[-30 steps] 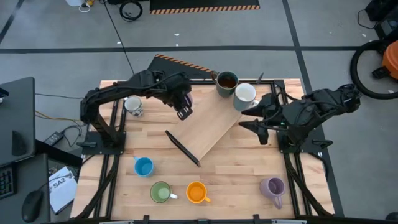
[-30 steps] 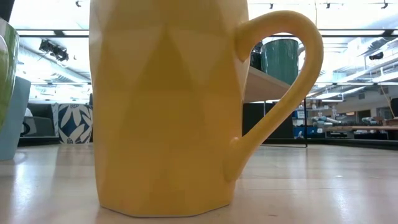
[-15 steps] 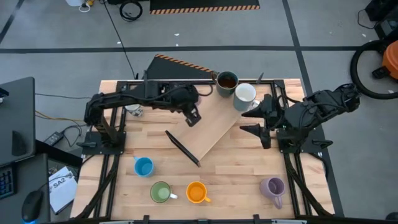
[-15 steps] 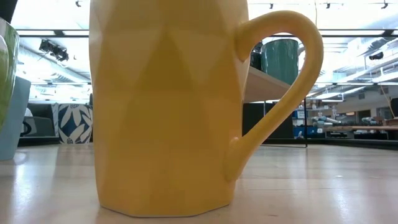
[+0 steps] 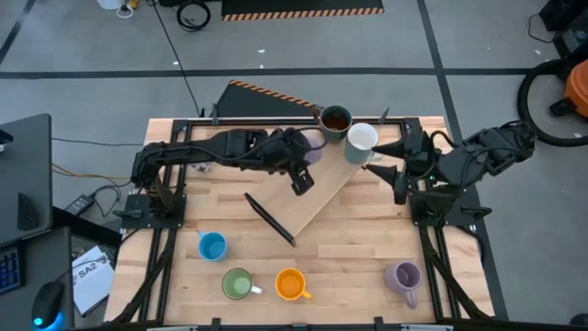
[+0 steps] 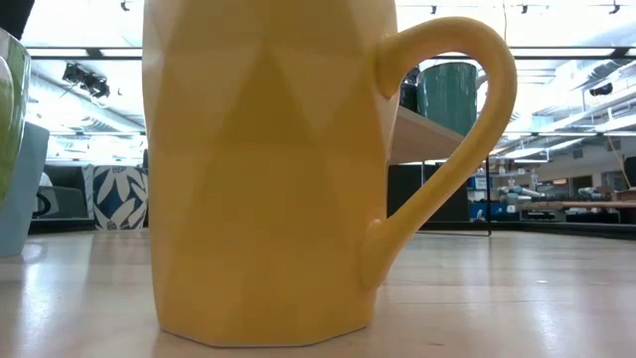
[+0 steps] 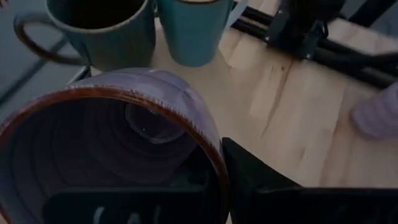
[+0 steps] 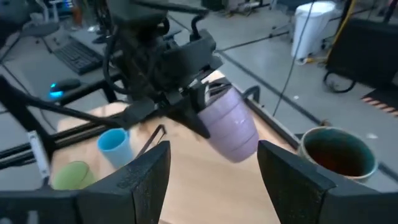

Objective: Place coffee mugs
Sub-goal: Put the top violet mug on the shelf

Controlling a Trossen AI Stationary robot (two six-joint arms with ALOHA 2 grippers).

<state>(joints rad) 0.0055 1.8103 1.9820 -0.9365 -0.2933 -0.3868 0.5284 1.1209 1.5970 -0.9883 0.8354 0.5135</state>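
The lilac mug's base point(image 8: 240, 149) leans toward the dark mug, so the robot's left gripper should pull the lilac mug back and set it upright on the board point(image 5: 322, 178).
My left gripper point(image 5: 305, 165) is shut on a lilac mug with a brown rim point(image 5: 314, 151) over the sloping wooden board point(image 5: 303, 198); the mug also shows in the right wrist view point(image 8: 231, 126). Just beyond it, a dark mug with brown inside point(image 5: 335, 119) and a white mug point(image 5: 361, 138) stand on the board's far end. My right gripper point(image 5: 381, 164) is open and empty beside the white mug. A blue mug point(image 5: 212, 245), a green mug point(image 5: 238, 283), an orange mug point(image 5: 290, 283) and a second lilac mug point(image 5: 402, 276) stand on the table's near part. My left gripper holds the lilac mug by its brown rim point(image 7: 214, 158), one finger inside the mug and one finger point(image 7: 261, 183) outside its wall. The mug is tilted well off upright point(image 8: 231, 126), its base pointing away from the gripper, over the board.
The orange mug point(image 6: 258, 169) fills the low view, with a blue-and-white patterned mug point(image 6: 119, 194) behind it. A dark strip point(image 5: 269, 219) lies at the board's near end. Arm frames stand along the table's left and right sides. Bare wood lies between the board and the near mugs.
My left gripper has gone toward the table's right edge, over the board toward the dark and white mugs, carrying the lilac mug. My right gripper has drawn back a little toward the far right.
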